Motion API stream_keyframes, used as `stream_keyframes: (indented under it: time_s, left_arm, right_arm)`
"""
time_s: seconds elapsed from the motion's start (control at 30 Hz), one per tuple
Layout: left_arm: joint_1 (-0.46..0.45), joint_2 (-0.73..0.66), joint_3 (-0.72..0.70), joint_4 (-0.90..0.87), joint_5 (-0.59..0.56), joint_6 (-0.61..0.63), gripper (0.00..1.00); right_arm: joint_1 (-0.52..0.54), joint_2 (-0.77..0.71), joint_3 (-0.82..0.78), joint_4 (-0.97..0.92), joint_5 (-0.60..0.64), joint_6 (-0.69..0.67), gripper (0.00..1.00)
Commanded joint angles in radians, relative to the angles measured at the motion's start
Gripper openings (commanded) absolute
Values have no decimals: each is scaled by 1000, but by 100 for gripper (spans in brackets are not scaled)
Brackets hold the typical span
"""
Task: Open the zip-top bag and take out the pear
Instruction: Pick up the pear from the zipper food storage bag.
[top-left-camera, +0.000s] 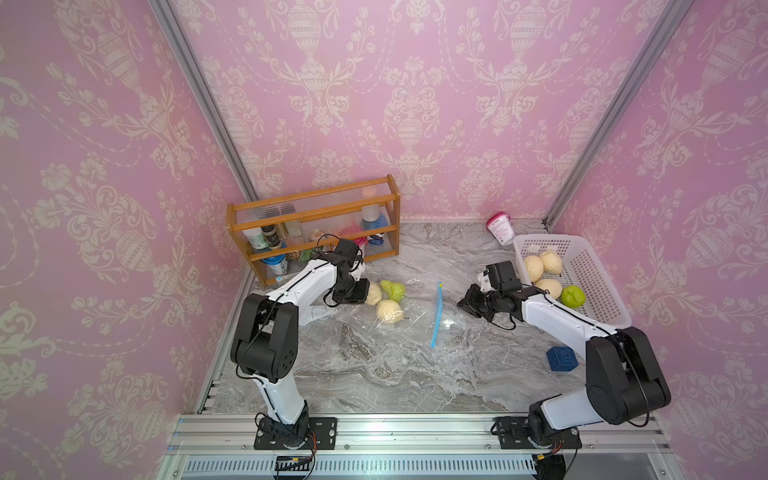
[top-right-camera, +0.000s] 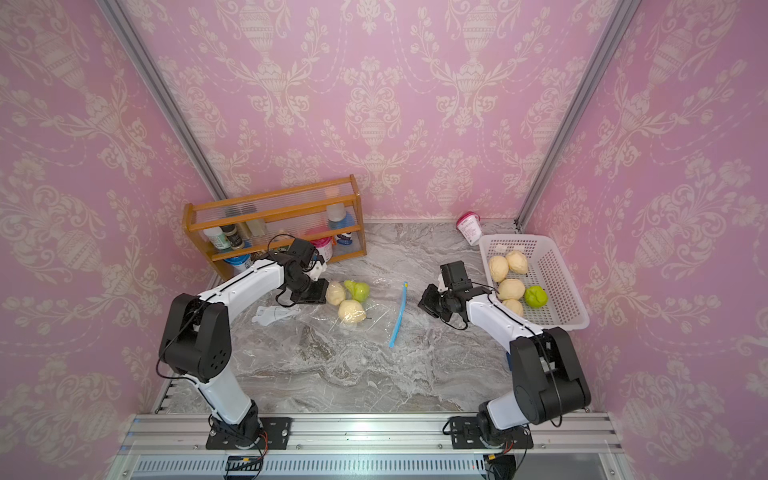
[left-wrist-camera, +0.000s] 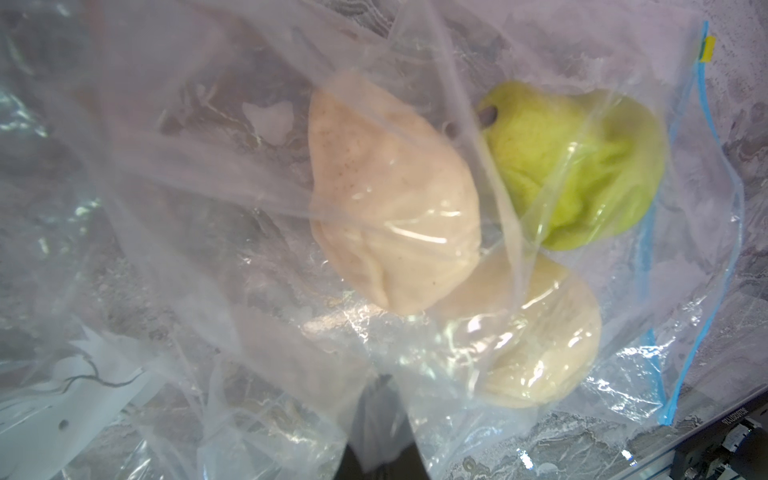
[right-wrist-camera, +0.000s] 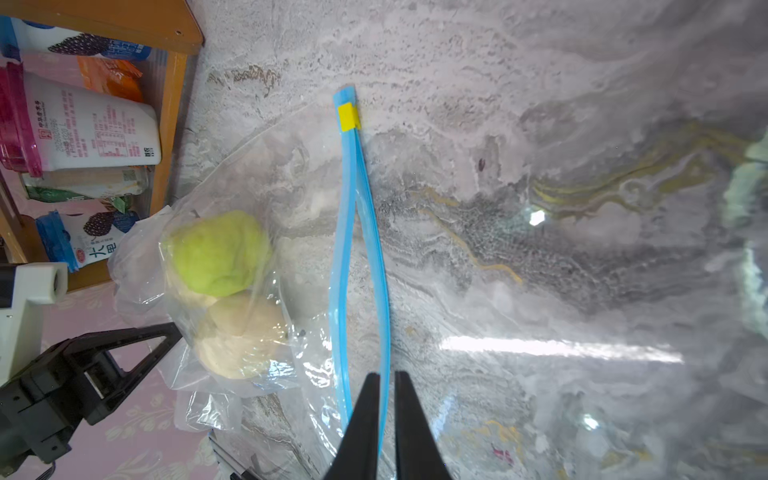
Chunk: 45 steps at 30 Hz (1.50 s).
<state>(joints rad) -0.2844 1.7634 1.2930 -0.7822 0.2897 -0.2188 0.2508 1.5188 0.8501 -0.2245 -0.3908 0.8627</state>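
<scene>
I should raise the bag's closed end with my left gripper to slide the pears, now far from the bag's zip, closer before my right gripper reaches in.
The clear zip-top bag lies on the marble table, and its blue zip strip gapes open. The yellow slider sits at the strip's far end. Inside are a green pear and two beige pears. My left gripper is shut on the bag's film at the closed end, next to the pears. My right gripper hangs just right of the strip, apart from it. Its jaws are all but shut, with a thin slit between them, and hold nothing.
A white basket at the right holds several pears. A wooden shelf with bottles stands at the back left, just behind my left arm. A pink-lidded tub lies on its side at the back, a blue cube stands by my right arm, and white paper lies under my left arm.
</scene>
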Motion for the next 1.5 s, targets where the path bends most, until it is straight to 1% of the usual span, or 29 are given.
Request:
stream_keyframes:
  time_s: [0.0,0.3,0.4,0.47,0.57,0.7,0.83,1.0,1.17,1.23,1.3,1.37,1.47]
  left_arm:
    - [5,-24,-11,-14,25,-8,0]
    - [4,-28,-1,-21,28,-11,0]
    - [4,-32,3,-30,29,-12,0]
    - [5,-46,7,-29,41,-11,0]
    - [2,-74,26,-33,54,-16,0]
    - [-18,-104,75,-44,70,-15,0]
    - [-72,-129,138,-61,60,-4,0]
    - [-165,-141,224,-78,15,-11,0]
    - [-226,-174,273,-56,-11,-58,0]
    - [-232,-185,283,-49,-11,-71,0]
    - [-233,-186,280,-58,-32,-76,0]
    - [-231,-175,274,-85,-73,-70,0]
    - [-231,-155,243,-111,-118,-69,0]
  right_arm:
    - [24,77,-12,138,-72,75,12]
    - [102,207,23,217,-71,133,13]
    - [116,221,6,315,-101,168,14]
    - [120,216,-25,420,-121,199,19]
    - [122,192,-76,556,-107,229,31]
    - [126,187,-89,600,-105,216,46]
    - [127,195,-99,654,-119,224,49]
    - [126,185,-128,732,-108,250,48]
    - [123,161,-140,723,-110,229,46]
    - [121,153,-148,714,-110,218,46]
    - [122,140,-155,697,-103,203,49]
    - [122,122,-152,642,-86,176,50]
    - [126,72,-132,485,-30,68,51]
